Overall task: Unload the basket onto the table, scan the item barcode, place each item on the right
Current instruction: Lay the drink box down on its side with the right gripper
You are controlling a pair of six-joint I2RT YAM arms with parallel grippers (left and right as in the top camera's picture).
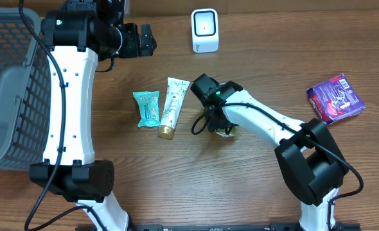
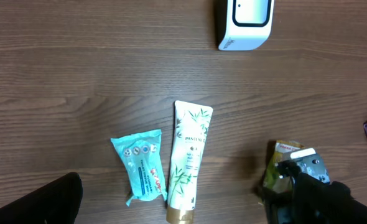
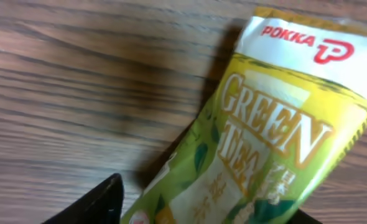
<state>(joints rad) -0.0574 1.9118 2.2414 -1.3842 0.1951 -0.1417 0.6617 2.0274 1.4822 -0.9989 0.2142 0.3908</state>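
The Green Tea packet's front label [image 3: 274,121] faces up with its barcode out of sight, so my right gripper should turn it over and take the packet's bottom end.
A green and yellow Pokka Green Tea packet [image 3: 264,143] lies on the wooden table, mostly hidden under my right arm from overhead [image 1: 227,130]. My right gripper [image 3: 208,211] is low over it, jaws apart on either side of the packet. The dark left finger [image 3: 102,202] stands clear of the packet's edge. The white barcode scanner [image 1: 205,30] stands upright at the back of the table, apart from the packet. My left gripper [image 1: 152,43] hangs open high at the back left and holds nothing.
A teal tissue pack [image 1: 147,108] and a white Pantene tube [image 1: 172,106] lie side by side just left of the right gripper. A purple packet [image 1: 335,97] lies at the far right. A grey mesh basket [image 1: 9,96] fills the left edge.
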